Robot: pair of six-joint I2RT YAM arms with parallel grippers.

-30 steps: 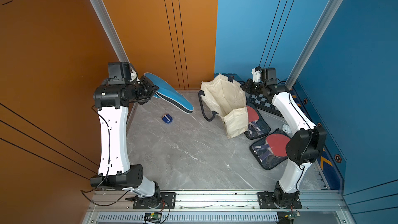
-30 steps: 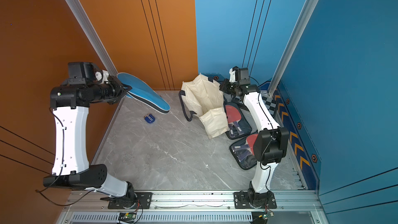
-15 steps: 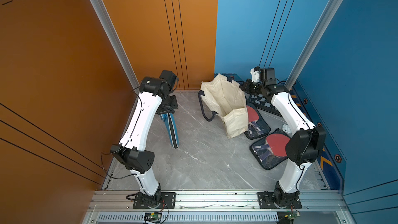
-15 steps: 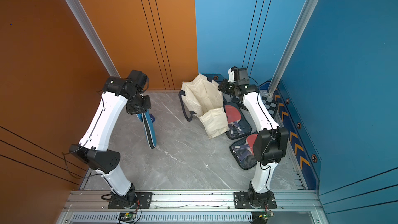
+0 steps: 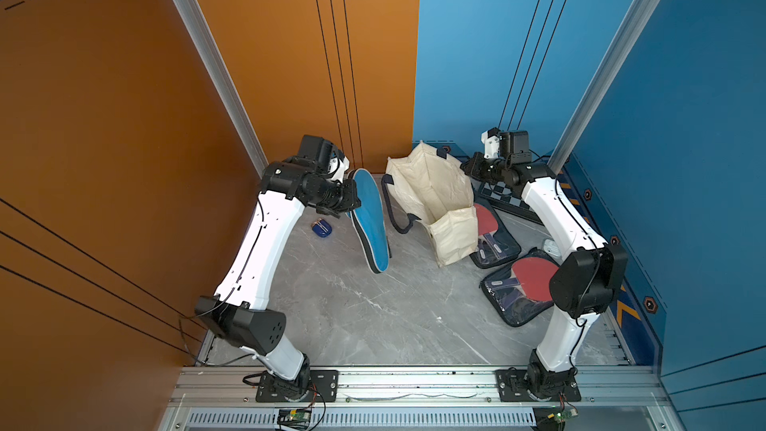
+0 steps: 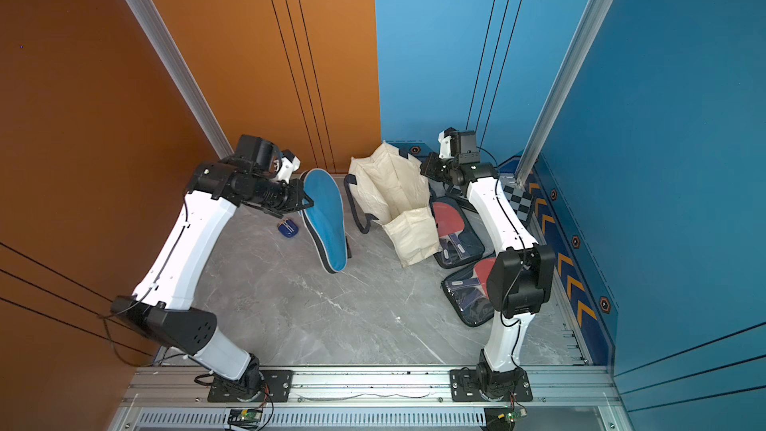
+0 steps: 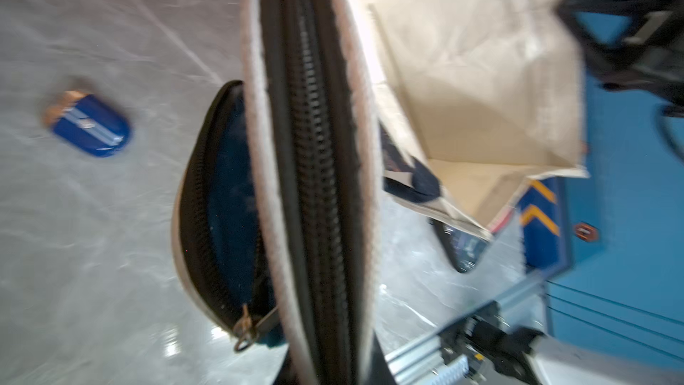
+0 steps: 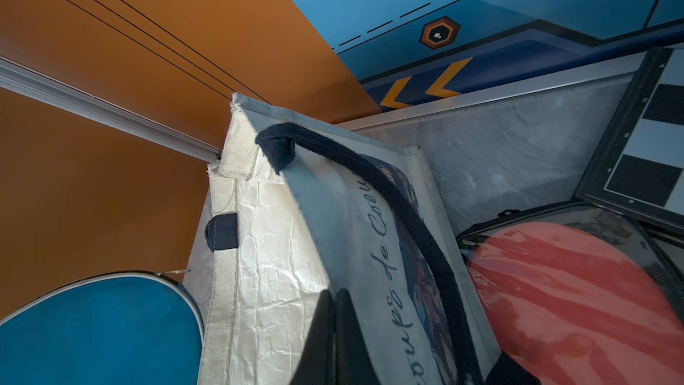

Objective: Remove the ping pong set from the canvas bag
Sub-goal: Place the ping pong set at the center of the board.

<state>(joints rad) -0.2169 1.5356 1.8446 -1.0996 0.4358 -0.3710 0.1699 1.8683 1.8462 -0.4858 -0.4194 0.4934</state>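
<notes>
The blue paddle case point(image 5: 371, 223) is hanging on its narrow edge, so I should swing my left gripper back, turn it flat and set it on the open floor point(image 5: 349, 267).
My left gripper point(image 5: 351, 197) point(image 6: 305, 201) is shut on the blue paddle case point(image 5: 369, 217) point(image 6: 325, 217) point(image 8: 92, 331). The case hangs tilted above the floor, left of the canvas bag point(image 5: 431, 196) point(image 6: 389, 192) point(image 8: 288, 253); its zipped edge point(image 7: 311, 179) fills the left wrist view and hides the jaws. My right gripper point(image 5: 466, 167) point(image 6: 425, 167) point(image 8: 335, 312) is shut on the bag's upper edge near the navy handle point(image 8: 370, 179), holding the bag upright and open. Two dark pouches with red paddles point(image 5: 493, 230) point(image 5: 522, 284) point(image 6: 454, 230) point(image 8: 573, 290) lie on the floor right of the bag.
A small blue oval object point(image 5: 321, 228) point(image 6: 288, 228) point(image 7: 89, 127) lies on the grey floor under my left arm. A black-and-grey chequered board point(image 5: 503, 196) point(image 6: 518, 201) point(image 8: 651, 142) lies by the blue wall behind the pouches. Orange and blue walls close in the floor.
My left arm has swung with the blue case: from raised flat by the orange wall, down towards the floor, then up again beside the bag. The right arm and bag stayed put.
</notes>
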